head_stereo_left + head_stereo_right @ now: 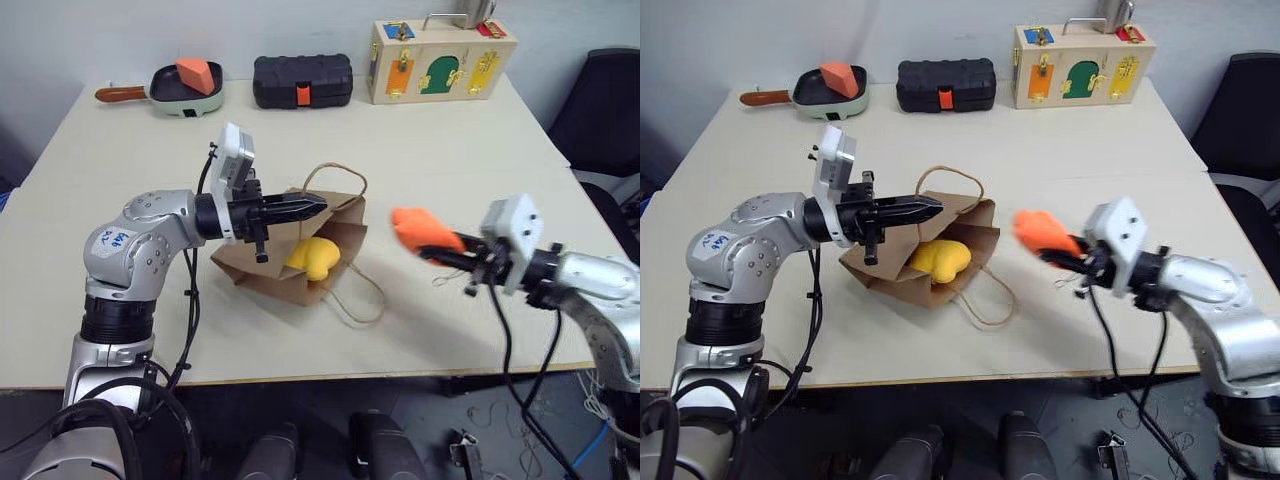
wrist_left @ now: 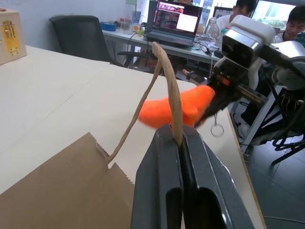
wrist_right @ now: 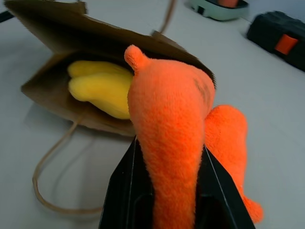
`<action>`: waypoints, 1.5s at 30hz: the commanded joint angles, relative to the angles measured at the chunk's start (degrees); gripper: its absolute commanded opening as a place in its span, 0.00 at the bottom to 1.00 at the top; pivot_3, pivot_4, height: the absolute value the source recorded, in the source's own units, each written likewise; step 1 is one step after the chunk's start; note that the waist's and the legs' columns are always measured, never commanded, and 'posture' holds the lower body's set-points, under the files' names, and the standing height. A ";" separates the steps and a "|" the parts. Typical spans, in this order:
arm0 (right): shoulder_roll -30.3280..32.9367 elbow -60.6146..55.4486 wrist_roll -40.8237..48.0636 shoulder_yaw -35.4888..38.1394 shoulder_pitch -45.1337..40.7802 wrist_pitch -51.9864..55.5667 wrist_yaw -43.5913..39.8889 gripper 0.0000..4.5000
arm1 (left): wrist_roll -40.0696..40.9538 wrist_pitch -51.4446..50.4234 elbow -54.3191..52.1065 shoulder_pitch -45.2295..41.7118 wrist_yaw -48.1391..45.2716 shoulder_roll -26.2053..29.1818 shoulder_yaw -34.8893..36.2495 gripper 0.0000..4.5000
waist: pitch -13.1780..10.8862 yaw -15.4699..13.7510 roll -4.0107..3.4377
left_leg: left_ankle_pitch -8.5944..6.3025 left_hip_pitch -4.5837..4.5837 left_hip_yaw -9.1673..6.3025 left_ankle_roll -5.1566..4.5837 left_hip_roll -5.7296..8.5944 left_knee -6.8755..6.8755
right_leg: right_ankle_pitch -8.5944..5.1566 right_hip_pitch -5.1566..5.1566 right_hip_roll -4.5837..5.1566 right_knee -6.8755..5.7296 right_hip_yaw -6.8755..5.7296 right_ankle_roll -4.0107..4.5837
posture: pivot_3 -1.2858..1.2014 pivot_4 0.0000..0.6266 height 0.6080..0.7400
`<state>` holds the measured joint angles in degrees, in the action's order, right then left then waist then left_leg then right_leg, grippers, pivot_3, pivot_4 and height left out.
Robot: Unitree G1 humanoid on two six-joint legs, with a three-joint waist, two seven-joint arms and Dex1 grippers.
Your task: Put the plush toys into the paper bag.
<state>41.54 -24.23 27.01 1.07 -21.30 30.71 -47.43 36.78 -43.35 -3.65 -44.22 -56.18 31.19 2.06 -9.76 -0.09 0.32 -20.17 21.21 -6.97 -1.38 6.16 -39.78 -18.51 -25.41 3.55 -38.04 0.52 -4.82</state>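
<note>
The paper bag's opening [image 1: 346, 238] is wide and faces the orange toy, so the robot's right gripper should keep moving inside and let go of the orange toy beside the yellow toy [image 1: 322, 256].
The brown paper bag [image 1: 262, 262] lies on its side mid-table, its mouth facing my right arm. A yellow plush toy [image 1: 313, 257] rests inside the mouth. My left gripper [image 1: 318, 207] is shut on the bag's upper loop handle [image 2: 169, 90], holding the top edge up. My right gripper [image 1: 447, 252] is shut on the orange plush toy [image 1: 420, 228], which hangs above the table a short way to the right of the bag's mouth. From the right wrist, the orange toy [image 3: 167, 129] sits between the black fingers with the bag opening [image 3: 90, 86] just beyond.
At the table's far edge stand a pan [image 1: 185, 92] holding an orange wedge block, a black ribbed case [image 1: 302, 80] and a wooden latch box [image 1: 440, 62]. The bag's lower handle [image 1: 358, 295] lies looped on the table. A black chair [image 1: 605, 110] stands at right.
</note>
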 commanded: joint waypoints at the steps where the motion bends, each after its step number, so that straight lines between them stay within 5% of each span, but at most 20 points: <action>1: -2.94 2.26 -5.38 -6.48 -4.47 -1.12 2.20 0.05 | 1.69 -0.11 -1.08 -1.73 -0.35 -0.06 1.07 0.00 | 0.00 -0.15 0.00 | 0.00 0.01 -0.03 0.00 0.00 0.01 | 0.00 -0.01 0.01 0.00 -0.02 0.00 | 0.52 0.24 1.00; 17: -19.16 22.79 -19.62 -20.56 -20.30 -9.42 2.98 0.05 | 3.87 -2.11 -3.46 -0.88 -1.30 -0.08 0.60 0.00 | 0.00 1.23 -0.01 | 0.00 0.04 -0.07 0.00 -0.01 -0.05 | 0.00 -0.11 0.00 -0.02 -0.12 0.00 | 0.52 0.24 1.00; 28: -33.21 31.57 -15.87 -15.57 -23.66 -4.90 7.71 0.05 | 5.36 -3.66 -5.13 -0.05 -1.95 0.38 0.53 0.00 | 0.00 2.13 -0.02 | 0.01 0.01 -0.13 0.01 -0.03 -0.03 | 0.00 -0.14 -0.01 -0.38 -0.17 0.01 | 0.52 0.24 1.00; 38: -39.21 41.73 -17.20 -14.37 -24.81 -7.44 10.03 0.05 | 4.74 -2.90 -4.70 0.53 -2.31 0.79 0.13 0.00 | 0.01 2.54 -0.04 | 0.01 -0.03 -0.18 0.02 0.00 0.01 | 0.00 -0.15 0.00 -0.50 -0.17 0.01 | 0.52 0.24 1.00; 45: -38.40 37.94 -14.72 -12.52 -22.36 -5.58 8.05 0.58 | 3.52 -1.59 -2.77 0.98 -2.46 1.46 0.53 0.00 | 0.02 3.35 -0.04 | 0.01 -0.04 -0.20 0.02 -0.01 0.02 | 0.00 -0.15 0.00 -0.51 -0.17 0.01 | 0.52 0.24 1.00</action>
<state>3.06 17.31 10.58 -12.53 -44.02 24.52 -38.26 40.14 -46.16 -5.92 -43.53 -57.94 32.00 1.71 -9.74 3.25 0.28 -20.17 21.17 -7.18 -1.37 6.14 -39.75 -18.51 -25.57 3.55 -38.54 0.35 -4.81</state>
